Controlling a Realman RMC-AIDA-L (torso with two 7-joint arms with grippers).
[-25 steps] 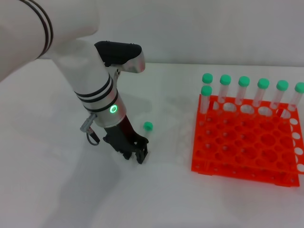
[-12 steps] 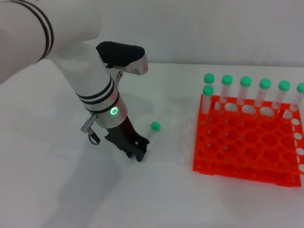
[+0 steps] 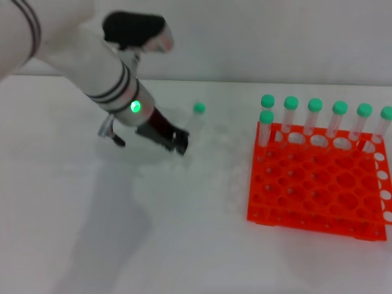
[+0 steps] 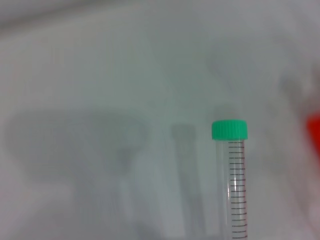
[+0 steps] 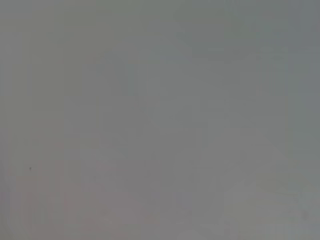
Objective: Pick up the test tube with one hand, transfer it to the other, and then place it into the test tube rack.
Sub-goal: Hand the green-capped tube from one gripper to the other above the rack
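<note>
The test tube's lower end (image 3: 191,130) is covered by my left gripper and must go into the rack, so I should carry the test tube there and have my right gripper take hold below the green cap (image 4: 231,151).
My left gripper (image 3: 180,144), black on a silver wrist with a green light, is shut on the lower end of the test tube (image 3: 195,119) and holds it above the white table. The tube tilts up and away, its green cap on top. In the left wrist view the test tube (image 4: 234,185) shows its green cap and graduation marks over the bare table. The orange-red test tube rack (image 3: 318,190) stands to the right of the gripper, well apart from it. My right gripper is out of view; the right wrist view shows only a plain grey surface.
Several green-capped tubes (image 3: 314,116) stand upright in the rack's back row, and one more (image 3: 266,127) just in front at its left corner. The white table (image 3: 184,245) spreads between me and the rack.
My left gripper has risen and moved toward the back of the table with the tube. The tube's cap has swung up and away from the tabletop.
</note>
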